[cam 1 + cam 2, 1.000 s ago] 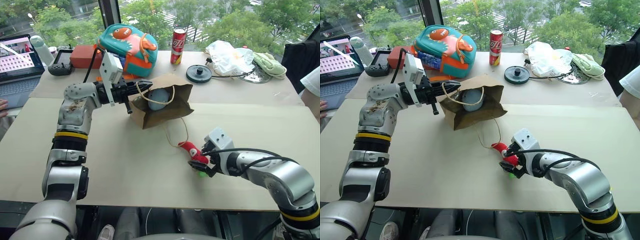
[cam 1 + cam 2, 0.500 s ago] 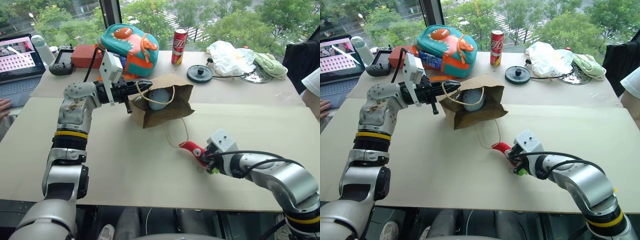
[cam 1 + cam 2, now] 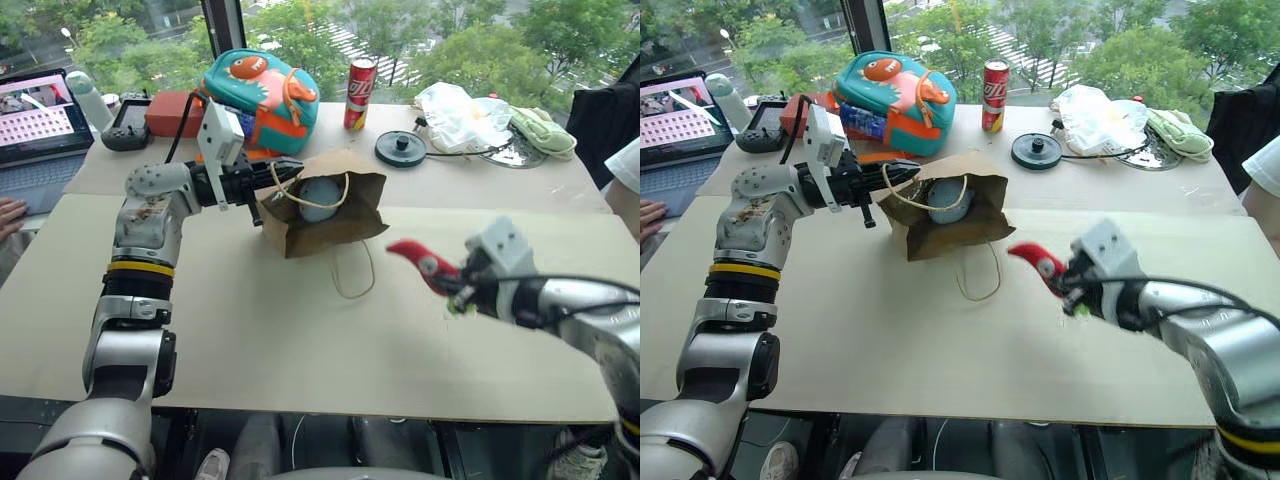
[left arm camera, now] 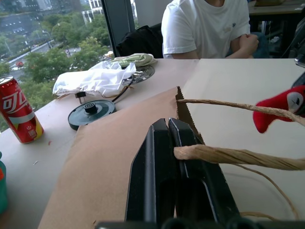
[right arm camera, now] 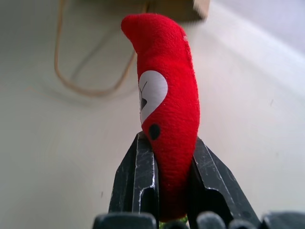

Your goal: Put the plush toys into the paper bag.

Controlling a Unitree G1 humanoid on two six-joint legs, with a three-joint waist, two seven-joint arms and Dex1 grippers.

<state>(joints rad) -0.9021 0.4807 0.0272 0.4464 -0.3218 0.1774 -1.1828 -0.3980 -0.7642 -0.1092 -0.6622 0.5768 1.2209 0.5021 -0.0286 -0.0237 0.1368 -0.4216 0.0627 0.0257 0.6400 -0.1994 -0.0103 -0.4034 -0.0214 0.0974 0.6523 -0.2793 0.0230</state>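
Observation:
The red chili plush's loose end (image 3: 400, 250) points toward the paper bag's opening (image 3: 322, 216), so the robot's right gripper should keep going into that opening and release the plush inside.
The brown paper bag (image 3: 340, 215) lies on its side mid-table, mouth open toward the near side. The pale-grey plush ball (image 3: 318, 198) sits inside that mouth. My left gripper (image 3: 272, 188) is shut on the bag's rim by a cord handle (image 4: 228, 155), and holds that edge up. The red chili plush (image 3: 422, 264) hangs in the air to the right of the bag, above the table. My right gripper (image 3: 458, 292) is shut on its lower end, and the white eye (image 5: 151, 90) faces the right wrist camera. The bag's other handle loop (image 3: 352, 272) trails on the table.
Along the far edge stand a teal-and-orange backpack (image 3: 262, 90), a red can (image 3: 359, 92), a black round disc (image 3: 400, 148), a white plastic bag (image 3: 455, 112) and a pale-green cloth (image 3: 540, 128). A laptop (image 3: 35, 110) and a person's hand (image 3: 10, 212) are at the left.
My right gripper shut on the red chili and lifted it off the table, up and to the right. The left gripper and the bag stayed put.

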